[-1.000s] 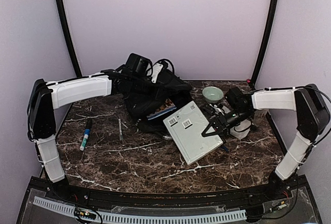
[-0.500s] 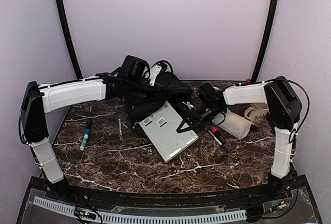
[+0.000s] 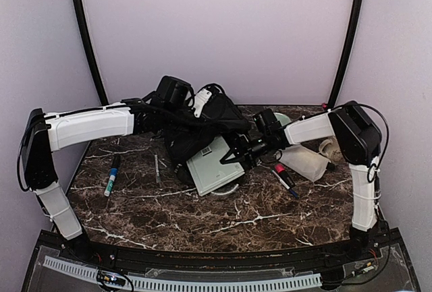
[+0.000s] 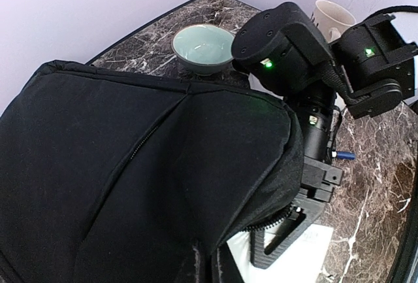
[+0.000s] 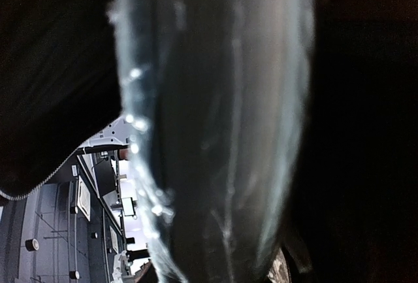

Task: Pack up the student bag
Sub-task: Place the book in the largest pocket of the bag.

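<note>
I should continue to push with my right gripper into the bag's opening (image 3: pixel 221 139) until the book rests there and then let go, because the white book's far end (image 3: pixel 209 151) is under the bag's raised flap.
The black student bag (image 3: pixel 202 125) lies at the back middle and fills the left wrist view (image 4: pixel 117 165). My left gripper (image 3: pixel 185 110) is on the bag's top and holds its flap raised; its fingers are hidden under the fabric. My right gripper (image 3: pixel 237 154) is shut on the right edge of a flat white book (image 3: pixel 210 168), whose far end sits under the raised flap at the bag's mouth. The left wrist view shows a right finger (image 4: pixel 285 238) on the white book (image 4: pixel 294 260). The right wrist view is dark, with the book's glossy surface (image 5: pixel 222 133) close up, and the bag's zipped edge and part of the room at the lower left.
A translucent white pouch (image 3: pixel 308 160) and a red-and-black marker (image 3: pixel 283 177) lie right of the book. A pale green bowl (image 4: pixel 204 46) and a mug (image 4: pixel 332 16) stand at the back right. A blue pen (image 3: pixel 111 177) and a thin pen (image 3: pixel 156 168) lie on the left.
My right gripper has moved left with the white book, sliding its far end under the bag's flap. My left gripper stays on the bag and has shifted slightly.
</note>
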Controlling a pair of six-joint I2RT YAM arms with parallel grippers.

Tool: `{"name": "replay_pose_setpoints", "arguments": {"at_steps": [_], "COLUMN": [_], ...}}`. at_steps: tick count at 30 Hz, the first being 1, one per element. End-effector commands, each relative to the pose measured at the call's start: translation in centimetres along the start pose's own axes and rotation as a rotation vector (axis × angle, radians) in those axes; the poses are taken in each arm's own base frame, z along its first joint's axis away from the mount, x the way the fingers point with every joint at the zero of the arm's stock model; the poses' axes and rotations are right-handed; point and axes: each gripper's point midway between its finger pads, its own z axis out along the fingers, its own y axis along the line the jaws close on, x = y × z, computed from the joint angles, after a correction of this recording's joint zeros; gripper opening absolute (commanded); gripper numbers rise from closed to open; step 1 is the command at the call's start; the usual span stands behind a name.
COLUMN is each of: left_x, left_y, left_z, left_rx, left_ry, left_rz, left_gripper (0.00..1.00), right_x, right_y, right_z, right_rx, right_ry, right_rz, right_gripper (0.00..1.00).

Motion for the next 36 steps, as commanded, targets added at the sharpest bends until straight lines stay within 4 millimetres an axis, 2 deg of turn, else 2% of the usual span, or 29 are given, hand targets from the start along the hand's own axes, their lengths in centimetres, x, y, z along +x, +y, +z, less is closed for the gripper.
{"name": "replay_pose_setpoints", "arguments": {"at_steps": [1,7,9,14,17,22,25,28,30,34,36], "left_x": [-6.2,-5.7,-5.6,-5.1,-5.2,-6.5,-6.8,-6.1,-5.6,-5.9,-5.8], "left_y": [-1.6,-1.7,-1.7,-1.0,-1.2,-1.4,-1.1,0.7,1.4,1.7,2.0], "left_z": [-4.9,-4.9,-5.0,-5.1,-5.5,-6.4,-6.4,-5.8,-5.5,-6.1,-6.2], "left_rx": [0.008,-0.001,-0.009,-0.056,-0.044,-0.050,-0.068,-0.169,-0.209,-0.236,-0.254], "left_ry": [-0.207,-0.201,-0.202,-0.204,-0.214,-0.262,-0.267,-0.256,-0.255,-0.296,-0.304], "left_rz": [0.080,0.088,0.093,0.121,0.141,0.175,0.187,0.196,0.215,0.232,0.236], "left_gripper": [0.00,0.00,0.00,0.00,0.00,0.00,0.00,0.00,0.00,0.00,0.00], "right_x": [-3.3,-5.2,-5.6,-5.6,-5.6,-6.1,-5.7,-5.2,-5.3,-4.4,-3.9], "right_y": [1.2,0.3,0.1,-0.6,-0.4,0.2,1.1,1.8,1.6,0.2,-0.4], "right_z": [0.6,1.1,1.4,1.2,1.0,1.2,0.5,-1.1,-2.5,-4.4,-5.1], "right_rx": [-0.044,-0.045,-0.048,0.006,0.019,0.036,0.080,0.202,0.337,0.528,0.591], "right_ry": [-0.045,-0.090,-0.084,-0.113,-0.121,-0.119,-0.130,-0.172,-0.206,-0.193,-0.174], "right_rz": [-0.099,-0.102,-0.103,-0.104,-0.123,-0.199,-0.267,-0.345,-0.412,-0.485,-0.526], "right_gripper": [0.00,0.00,0.03,0.09,0.11,0.31,0.45,0.61,0.69,0.74,0.80]}}
